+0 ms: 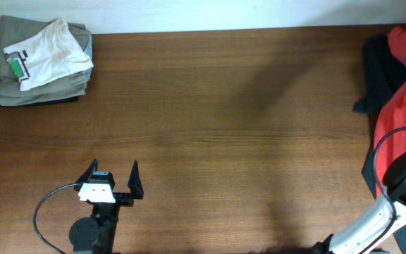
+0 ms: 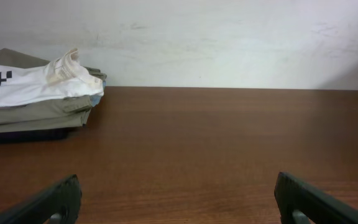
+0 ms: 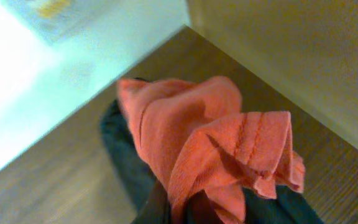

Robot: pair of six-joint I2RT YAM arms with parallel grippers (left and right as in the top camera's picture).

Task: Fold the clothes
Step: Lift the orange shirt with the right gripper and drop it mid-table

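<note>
My right gripper should keep carrying the red-orange T-shirt (image 3: 194, 140), as it holds only that, until the T-shirt lies across the middle wood (image 1: 210, 120), which is open.
The red-orange T-shirt (image 1: 404, 106) hangs from my closed right gripper at the table's right edge, over a dark navy garment (image 1: 378, 70). In the right wrist view a crumpled fold of the T-shirt (image 3: 197, 137) rises straight out of my right gripper (image 3: 185, 211). The jaws are closed on the cloth and mostly hidden by it. The shirt's lettering is barely visible. My left gripper (image 1: 113, 178) is open and empty low over bare wood at the front left, its fingertips wide apart in the left wrist view (image 2: 176, 199).
A folded pile of olive pieces with a white tee on top (image 1: 44, 60) sits at the far left corner, and also shows in the left wrist view (image 2: 36, 99). The dark garment (image 3: 120, 155) lies under the red cloth. The right arm (image 1: 400, 197) and its cable cross the front right corner.
</note>
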